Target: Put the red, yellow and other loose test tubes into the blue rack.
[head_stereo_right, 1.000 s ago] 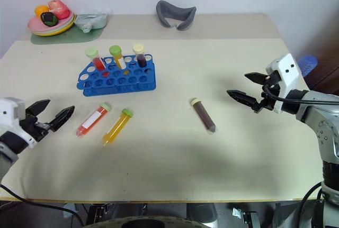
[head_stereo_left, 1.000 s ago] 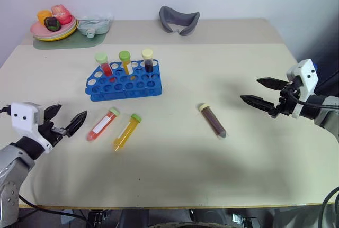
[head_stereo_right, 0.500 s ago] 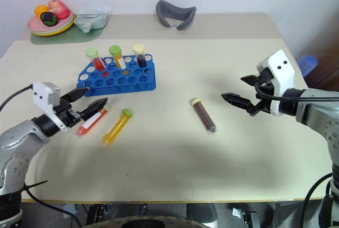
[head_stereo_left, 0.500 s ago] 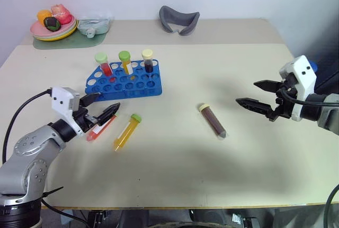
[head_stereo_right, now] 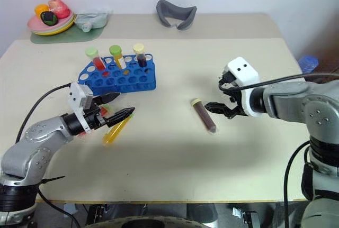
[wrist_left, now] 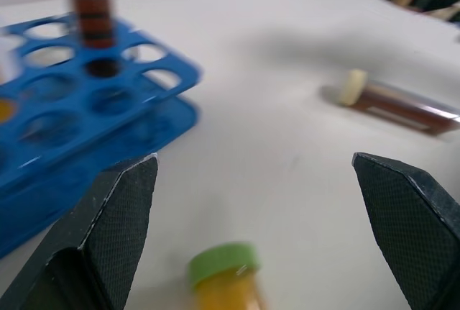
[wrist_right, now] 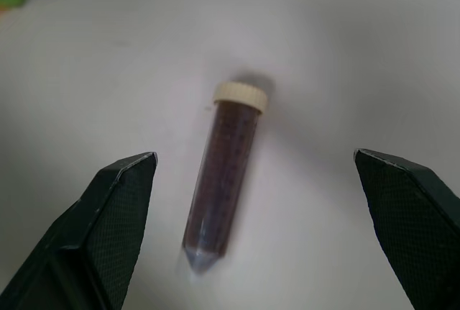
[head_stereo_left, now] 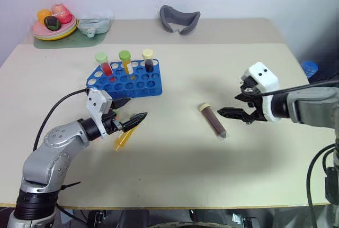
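Observation:
The brown tube's body (head_stereo_left: 214, 122) is below and ahead of my right gripper's open fingers. I should keep lowering until they are around it just below its cream cap (head_stereo_left: 207, 112), then close them.
The blue rack (head_stereo_left: 124, 84) holds three upright tubes: red (head_stereo_left: 104, 65), yellow (head_stereo_left: 125, 61) and dark (head_stereo_left: 148, 60). In front of it lies a loose yellow tube (head_stereo_left: 122, 140) with a green cap (wrist_left: 223, 264). My left gripper (head_stereo_left: 135, 109) hangs open and level just above it. It covers most of the loose red tube (head_stereo_right: 104, 112). A dark brown tube with a cream cap (head_stereo_left: 213, 120) lies at centre right. My right gripper (head_stereo_left: 229, 104) is open, tilted down, just right of that tube. The brown tube (wrist_right: 224, 180) lies between the fingers in the right wrist view.
At the far left corner sit a plate of toy food (head_stereo_left: 53, 27) and a pale teal object (head_stereo_left: 94, 25). A grey curved piece (head_stereo_left: 179, 19) lies at the far middle. A blue object (head_stereo_left: 309, 68) shows past the table's right edge. A black cable (head_stereo_left: 58, 109) trails from my left arm.
My left gripper swung right from the table's left edge to above the loose red and yellow tubes. My right gripper moved left and tipped down beside the brown tube.

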